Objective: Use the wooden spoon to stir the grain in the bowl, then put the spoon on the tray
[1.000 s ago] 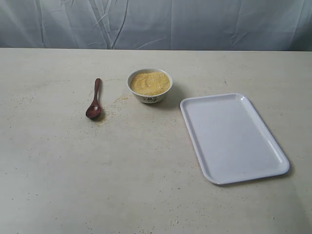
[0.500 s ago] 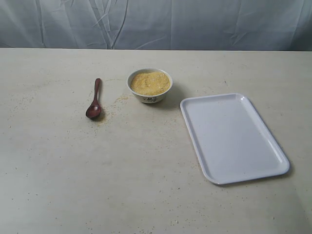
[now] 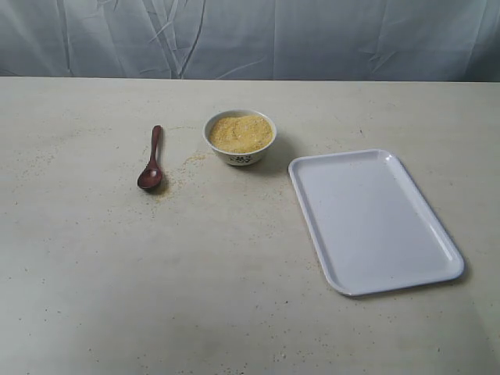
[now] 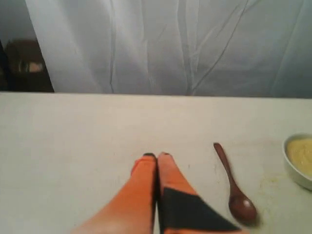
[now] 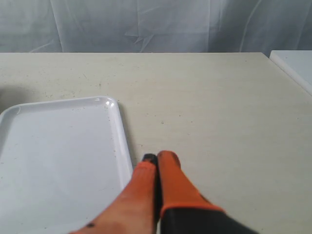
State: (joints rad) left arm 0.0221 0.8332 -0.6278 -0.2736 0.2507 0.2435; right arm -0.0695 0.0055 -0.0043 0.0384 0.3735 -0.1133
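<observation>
Loose yellow grains (image 3: 162,193) show beside the spoon's scoop (image 3: 150,179). I should expect more grain hidden beneath the scoop when I raise the wooden spoon.
The dark reddish-brown wooden spoon (image 3: 151,161) lies flat on the table left of the bowl (image 3: 240,137), scoop toward the front. Yellow grain (image 3: 241,133) fills the small white bowl. The large white tray (image 3: 370,218) lies to the bowl's right. No arm shows in the exterior view. In the left wrist view my left gripper (image 4: 156,156) is shut and empty above bare table, with the spoon (image 4: 234,187) beside it and the bowl's (image 4: 298,161) edge at the frame side. My right gripper (image 5: 157,157) is shut and empty just beside the tray's rim (image 5: 123,136).
Loose grains are scattered on the table (image 3: 180,258) around the spoon and bowl. A grey curtain (image 3: 250,39) hangs behind the table's far edge. A second white surface (image 5: 295,68) shows past the table's edge in the right wrist view.
</observation>
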